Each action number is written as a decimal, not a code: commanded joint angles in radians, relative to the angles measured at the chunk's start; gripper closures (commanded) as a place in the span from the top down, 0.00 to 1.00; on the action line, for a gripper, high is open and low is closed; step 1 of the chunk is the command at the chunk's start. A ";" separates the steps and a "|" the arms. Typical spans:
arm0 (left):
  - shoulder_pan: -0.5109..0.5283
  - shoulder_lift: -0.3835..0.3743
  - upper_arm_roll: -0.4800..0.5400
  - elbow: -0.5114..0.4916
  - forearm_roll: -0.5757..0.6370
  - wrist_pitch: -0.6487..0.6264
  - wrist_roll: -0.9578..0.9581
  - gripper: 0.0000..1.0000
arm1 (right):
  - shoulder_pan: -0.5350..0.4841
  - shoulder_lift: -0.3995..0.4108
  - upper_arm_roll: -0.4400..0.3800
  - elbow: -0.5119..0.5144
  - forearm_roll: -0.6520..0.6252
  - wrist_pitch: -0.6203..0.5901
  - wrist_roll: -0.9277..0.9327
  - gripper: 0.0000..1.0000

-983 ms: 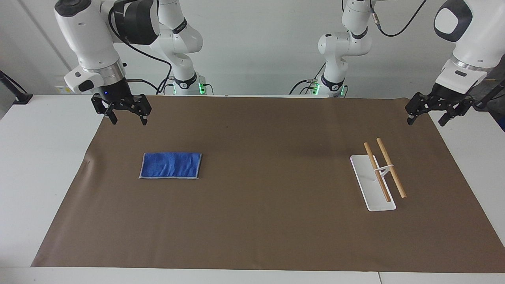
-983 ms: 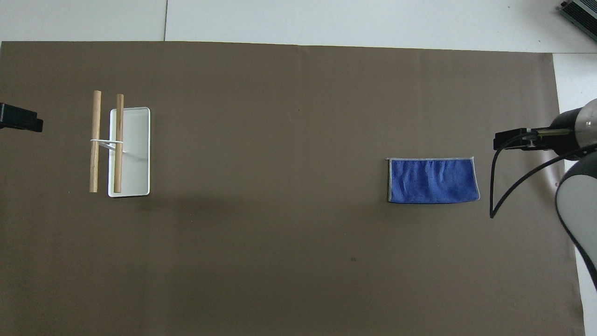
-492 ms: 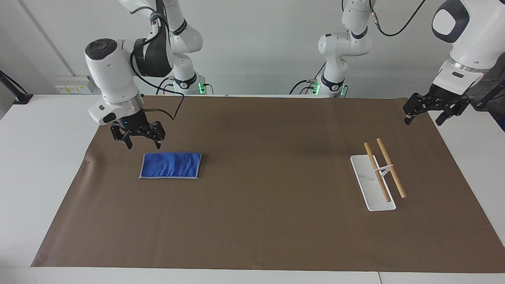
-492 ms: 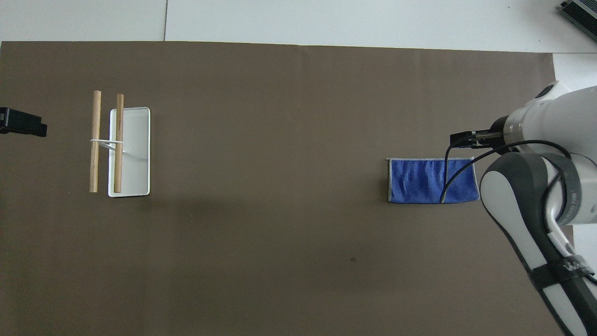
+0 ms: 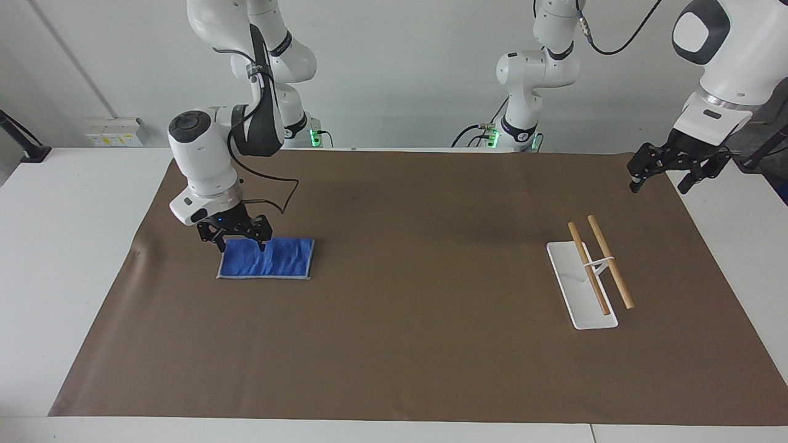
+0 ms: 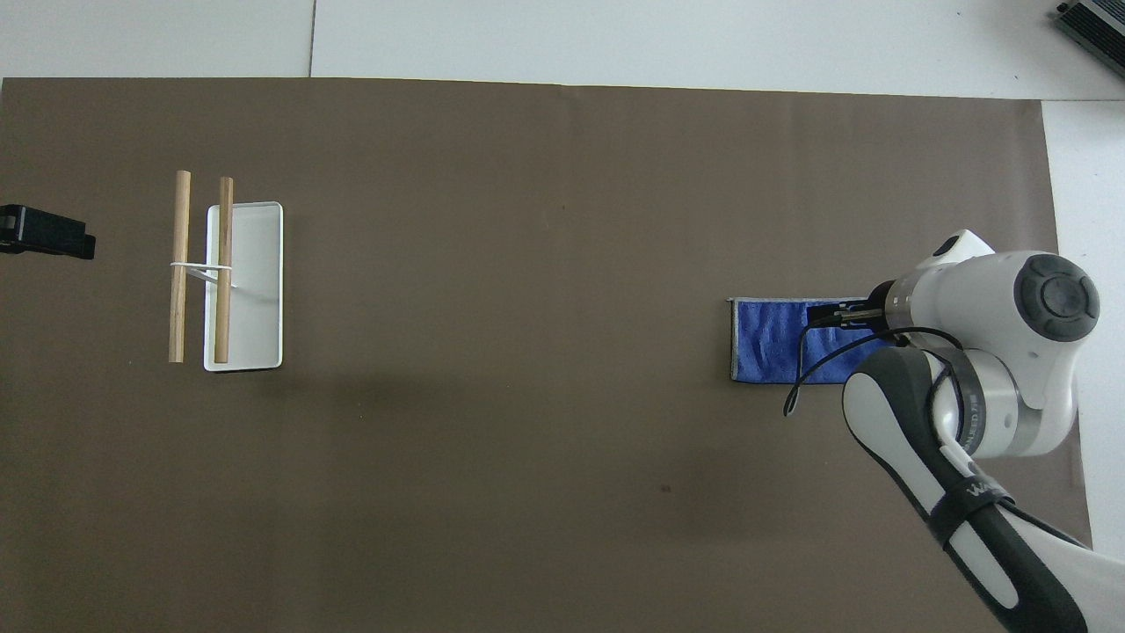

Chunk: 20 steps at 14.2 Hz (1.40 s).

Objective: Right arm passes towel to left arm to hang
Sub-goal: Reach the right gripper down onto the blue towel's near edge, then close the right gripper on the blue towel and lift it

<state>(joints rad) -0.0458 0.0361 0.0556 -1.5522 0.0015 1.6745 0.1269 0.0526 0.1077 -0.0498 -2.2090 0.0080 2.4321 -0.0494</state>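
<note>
The blue towel will fall into narrow, drooping folds when I lift it by its middle, because the thin edge lies flat against the brown mat.
The blue towel lies flat and folded on the brown mat, toward the right arm's end of the table. My right gripper is open and points down, low over the towel's end and the edge nearer the robots. One fingertip sits over the cloth and the other just off its corner; I cannot tell whether they touch it. In the overhead view the right arm covers that end of the towel. My left gripper waits open and empty above the mat's corner at the left arm's end.
A white flat base carries a small rack with two wooden rods toward the left arm's end. The brown mat covers most of the white table.
My right arm has swung in from the mat's corner and come down to the towel's end. The left gripper has drifted slightly inward, toward the middle of the table. The towel and the rack have not moved.
</note>
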 commanded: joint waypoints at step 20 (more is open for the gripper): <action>0.026 -0.030 0.006 -0.037 -0.012 0.019 -0.009 1.00 | 0.001 0.057 0.017 -0.017 0.122 0.098 -0.078 0.00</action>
<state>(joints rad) -0.0287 0.0359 0.0655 -1.5524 0.0015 1.6746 0.1244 0.0378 0.1773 -0.0473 -2.2602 0.1078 2.5660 -0.1653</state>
